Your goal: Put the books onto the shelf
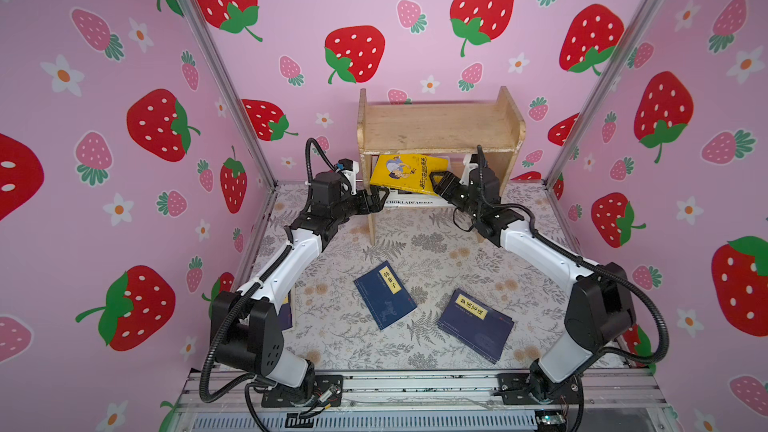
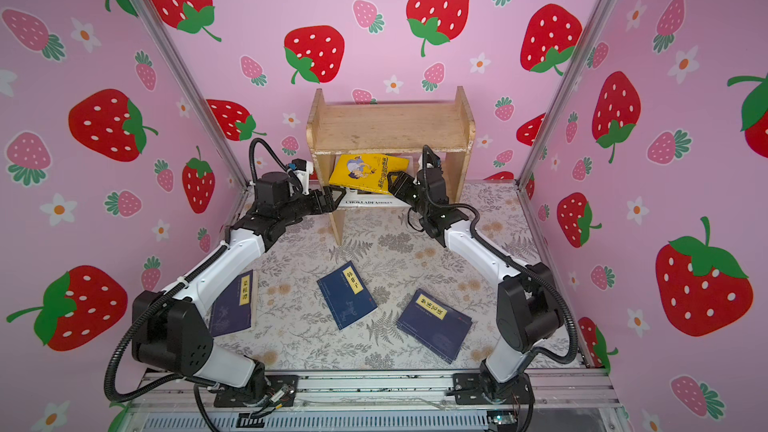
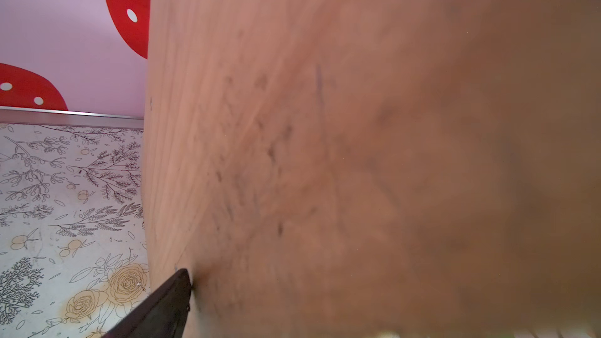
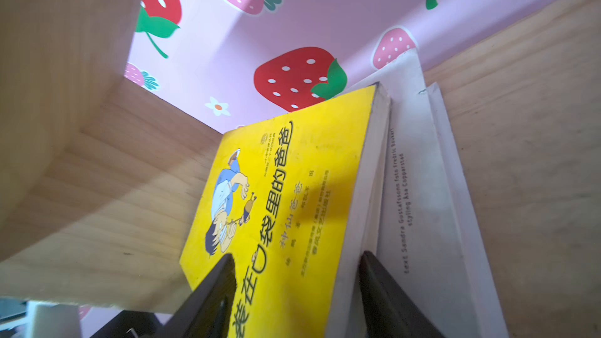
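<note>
The shelf's side panel (image 1: 365, 169) is between my left gripper and the yellow cartoon book. Next, I move back and grab the book's spine (image 1: 406, 190) from the front.
The wooden shelf (image 1: 440, 126) (image 2: 390, 126) stands at the back wall. My right gripper (image 1: 436, 184) (image 4: 296, 255) is shut on the yellow cartoon book (image 1: 405, 172) (image 4: 286, 206), which tilts inside the lower tier. Under it lies the white Chokladfabriken book (image 1: 409, 202) (image 4: 419, 190). My left gripper (image 1: 380, 197) is open at the shelf's left side panel (image 3: 325, 125); one of its fingers (image 3: 172, 297) touches the wood and the other is hidden. Two navy books (image 1: 384, 295) (image 1: 476, 324) lie flat on the mat, and a third (image 2: 232, 305) lies partly under my left arm.
Pink strawberry walls and slanted aluminium posts (image 1: 224, 76) (image 1: 598, 76) close in the floral mat (image 1: 436, 243) on three sides. A metal rail (image 1: 415, 384) with both arm bases runs along the front edge.
</note>
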Robot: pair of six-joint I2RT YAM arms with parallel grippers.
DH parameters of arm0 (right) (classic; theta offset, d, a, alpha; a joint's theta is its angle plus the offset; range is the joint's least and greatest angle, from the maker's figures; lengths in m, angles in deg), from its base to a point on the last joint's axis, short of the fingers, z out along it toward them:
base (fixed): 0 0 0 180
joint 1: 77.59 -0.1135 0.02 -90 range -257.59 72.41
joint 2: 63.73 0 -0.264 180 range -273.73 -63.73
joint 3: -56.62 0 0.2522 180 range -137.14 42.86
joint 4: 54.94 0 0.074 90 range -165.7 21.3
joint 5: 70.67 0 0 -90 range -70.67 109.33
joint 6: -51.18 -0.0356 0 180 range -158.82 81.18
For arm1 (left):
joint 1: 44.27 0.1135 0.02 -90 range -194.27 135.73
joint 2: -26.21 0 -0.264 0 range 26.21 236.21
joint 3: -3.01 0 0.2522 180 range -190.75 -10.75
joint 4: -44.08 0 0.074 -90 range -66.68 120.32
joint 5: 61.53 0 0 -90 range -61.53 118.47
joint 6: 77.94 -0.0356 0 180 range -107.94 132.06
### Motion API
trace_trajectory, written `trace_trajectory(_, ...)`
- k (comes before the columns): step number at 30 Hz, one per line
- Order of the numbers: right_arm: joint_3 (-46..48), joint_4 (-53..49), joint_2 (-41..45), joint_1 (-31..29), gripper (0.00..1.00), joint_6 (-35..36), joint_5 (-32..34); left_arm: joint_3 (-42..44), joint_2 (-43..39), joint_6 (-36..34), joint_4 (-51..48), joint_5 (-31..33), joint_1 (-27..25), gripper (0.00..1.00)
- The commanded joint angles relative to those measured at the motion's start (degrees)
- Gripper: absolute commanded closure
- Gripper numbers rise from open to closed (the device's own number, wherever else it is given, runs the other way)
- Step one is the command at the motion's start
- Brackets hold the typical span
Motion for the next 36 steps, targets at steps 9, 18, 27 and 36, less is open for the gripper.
trace_trajectory(9,4.85,18.76,1.75,-1.53,0.57,-11.02,-13.07,0.71,-4.16,0.83,3.56,-1.11,-0.35,0.04)
trace_trajectory(18,2.87,16.08,2.28,-1.66,0.62,-9.70,-13.41,8.21,-16.94,13.08,2.04,8.02,-0.39,0.04)
trace_trajectory(27,1.86,16.51,1.22,-1.97,0.61,-10.06,-14.08,12.68,-19.31,35.17,6.61,4.88,-3.66,0.04)
trace_trajectory(36,0.57,16.69,0.93,-2.40,0.60,-9.97,-14.87,13.34,-13.31,46.14,15.07,11.42,-7.19,0.04)
